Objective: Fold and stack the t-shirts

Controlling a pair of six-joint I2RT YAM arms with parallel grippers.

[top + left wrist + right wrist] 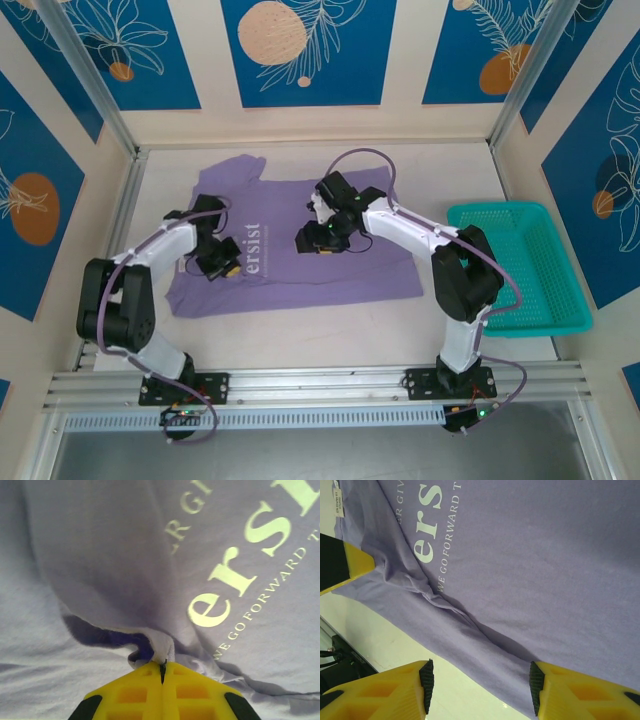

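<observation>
The t-shirt's sleeve opening [112,636] is bunched up short of the white lettering [252,250], so next my left gripper should keep hold of the sleeve and pull it across the lettering.
One lavender-purple t-shirt [330,275] lies spread flat on the white table, its white lettering [252,248] facing up. My left gripper [222,265] is down on the shirt beside the lettering. In the left wrist view it [162,664] is shut on a pinched-up fold of the t-shirt [100,555], which bunches just ahead of the yellow fingers. My right gripper [310,240] hovers over the middle of the shirt. It [480,687] stands open, and its fingertips [426,685] straddle the t-shirt's [545,570] edge with nothing between them.
A teal mesh basket [560,325] stands at the right side of the table. Bare white table [395,645] runs along the shirt's near edge. Patterned walls and metal posts close in the back and sides.
</observation>
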